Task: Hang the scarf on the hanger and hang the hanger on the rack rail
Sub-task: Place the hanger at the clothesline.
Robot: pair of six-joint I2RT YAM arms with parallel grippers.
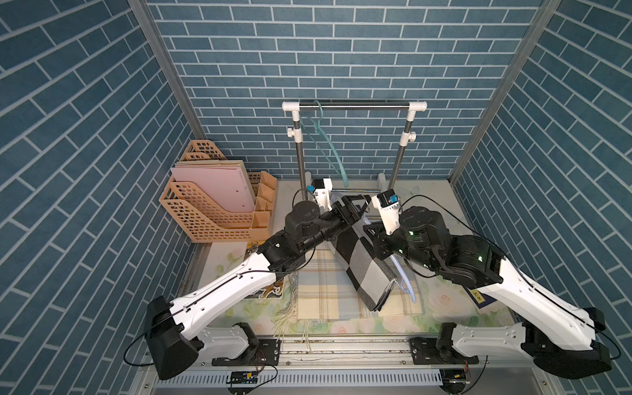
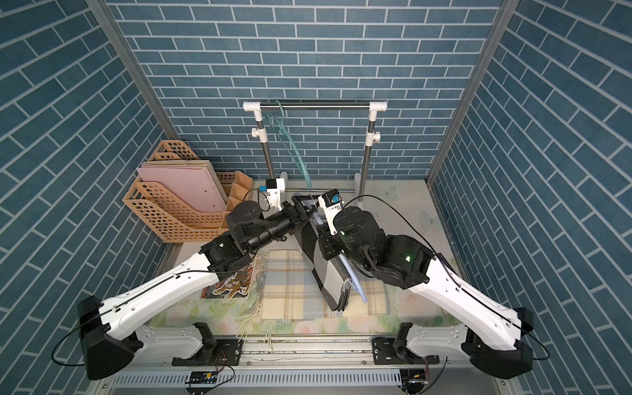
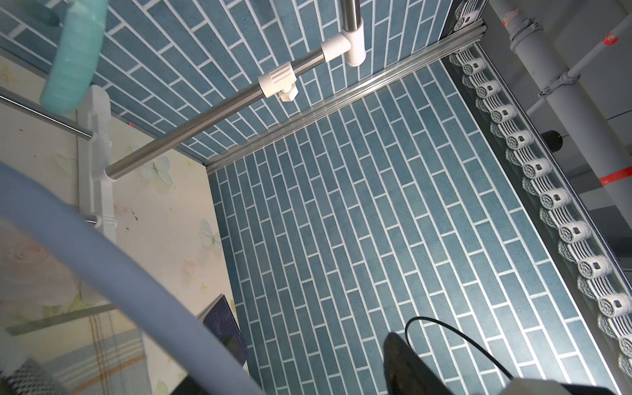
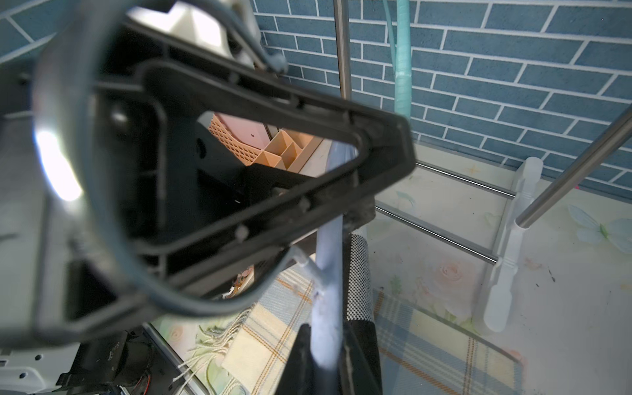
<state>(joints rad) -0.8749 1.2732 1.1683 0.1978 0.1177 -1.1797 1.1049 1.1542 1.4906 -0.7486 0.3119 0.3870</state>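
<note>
Next, I take the hanger's bar with my left gripper while my right gripper moves toward the hanger's near end [image 1: 408, 288], because my right gripper is holding the hanger close beside its hook [image 4: 304, 261].
A black, grey and white checked scarf [image 1: 362, 270] [image 2: 325, 273] hangs folded over a light blue hanger [image 1: 408, 284] [image 4: 328, 260], lifted above the table's middle. In the right wrist view my right gripper [image 4: 325, 337] is shut on the hanger's bar, and the scarf [image 4: 357, 273] lies right beside it. My left gripper [image 1: 357, 205] [image 2: 304, 205] stands open at the hanger's far end, just behind the scarf's top. The left wrist view has the hanger [image 3: 102, 256] crossing close by one side, with one finger [image 3: 403, 362] showing and the other hidden.
Behind the grippers stands a clothes rack [image 1: 354, 105] with a teal hanger [image 1: 325, 147] on its rail. A beige file organiser [image 1: 212, 208] with pink folders is at the back left. A cream plaid scarf [image 1: 328, 290] lies flat below; a blue book [image 1: 478, 297] lies right.
</note>
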